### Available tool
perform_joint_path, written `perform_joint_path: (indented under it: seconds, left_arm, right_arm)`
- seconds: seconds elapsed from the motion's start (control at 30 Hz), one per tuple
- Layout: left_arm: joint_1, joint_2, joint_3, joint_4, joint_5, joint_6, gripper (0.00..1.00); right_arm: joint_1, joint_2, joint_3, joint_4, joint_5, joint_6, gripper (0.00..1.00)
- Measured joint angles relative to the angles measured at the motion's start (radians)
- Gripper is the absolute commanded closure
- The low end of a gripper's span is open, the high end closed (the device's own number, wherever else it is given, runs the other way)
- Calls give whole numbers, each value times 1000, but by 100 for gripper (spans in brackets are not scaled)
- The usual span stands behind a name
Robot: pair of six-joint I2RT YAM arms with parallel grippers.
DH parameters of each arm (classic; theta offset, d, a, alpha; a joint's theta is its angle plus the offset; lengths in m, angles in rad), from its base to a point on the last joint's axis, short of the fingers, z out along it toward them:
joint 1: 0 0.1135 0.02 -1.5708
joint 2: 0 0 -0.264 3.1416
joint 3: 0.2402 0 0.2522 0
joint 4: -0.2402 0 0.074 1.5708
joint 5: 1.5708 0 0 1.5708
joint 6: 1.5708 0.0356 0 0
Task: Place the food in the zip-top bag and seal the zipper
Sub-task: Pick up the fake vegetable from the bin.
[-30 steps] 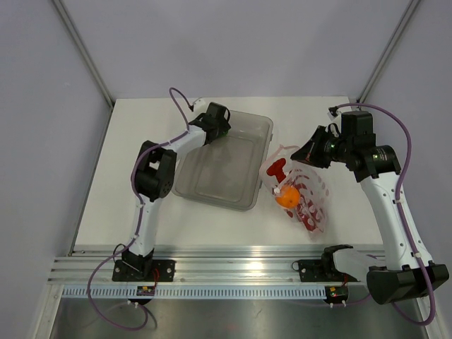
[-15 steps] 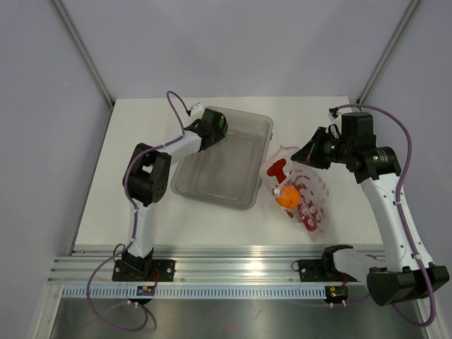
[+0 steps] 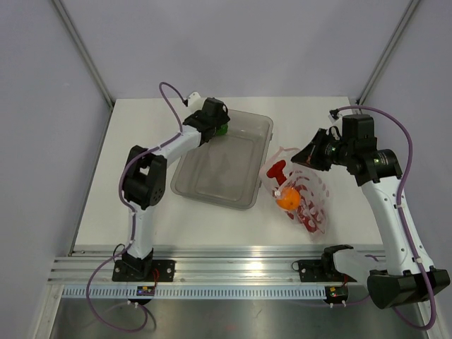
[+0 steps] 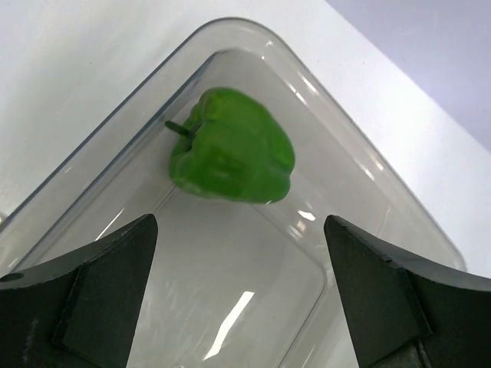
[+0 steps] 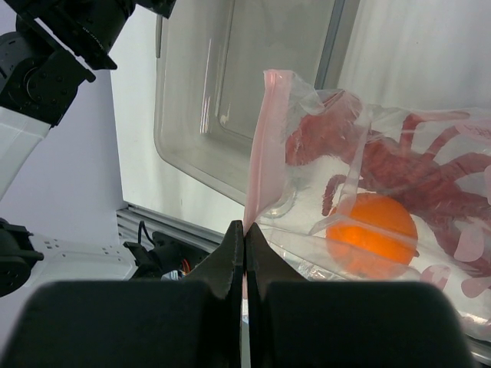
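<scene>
The green bell pepper (image 4: 232, 146) lies free in front of my left gripper's wide-open fingers. I should keep moving toward the pepper (image 4: 230, 170) until the fingers are on either side of it, and then close them.
The green bell pepper (image 4: 230, 146) lies in the far corner of the clear tray (image 4: 360, 161); in the top view the pepper (image 3: 222, 130) peeks out beside the left gripper. My left gripper (image 4: 239, 230) is open and empty, hovering just short of the pepper. The zip-top bag (image 3: 311, 201) lies right of the tray with the red lobster (image 5: 399, 153) and the orange fruit (image 5: 372, 230) inside. My right gripper (image 5: 245, 228) is shut on the pink zipper (image 5: 265, 146) and holds the bag's mouth edge up; in the top view this gripper (image 3: 299, 156) sits at the bag's far end.
The rigid clear tray (image 3: 212, 185) stands mid-table between the two arms. The bag's near end rests on the white table (image 3: 141, 212). A metal rail (image 3: 233, 272) runs along the near edge.
My left gripper has risen over the tray's far-left corner and opened wider, so the green pepper now shows beside it. The right gripper and the bag have barely moved.
</scene>
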Motion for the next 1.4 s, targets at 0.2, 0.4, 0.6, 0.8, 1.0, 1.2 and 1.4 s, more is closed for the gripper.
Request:
perform_joint_path:
  seconds: [0.2,0.4,0.6,0.8,1.0,1.2,1.4]
  left_arm:
    - [-4,87,71,-1,-51,-77,7]
    - [-5,163,117,0,-82,-133,10]
    - [-3,223,172,2,-99,-162,12]
    - [-1,259,187,25,-111,-175,16]
    - [-1,260,187,37,-111,-179,44]
    - [-1,224,101,135,-105,-174,58]
    - [-8,91,-77,169,-100,-132,64]
  right_arm:
    - [0,0,-5,0,0,-1,100]
    - [0,6,-6,0,-1,-1,100]
    - [0,11,-26,-1,-5,-2,100]
    - [0,24,-32,-1,-7,-2,99]
    - [0,33,-32,0,-8,-6,99]
    - [0,36,-32,0,-8,-7,99]
    - [0,36,-45,1,-18,-6,100]
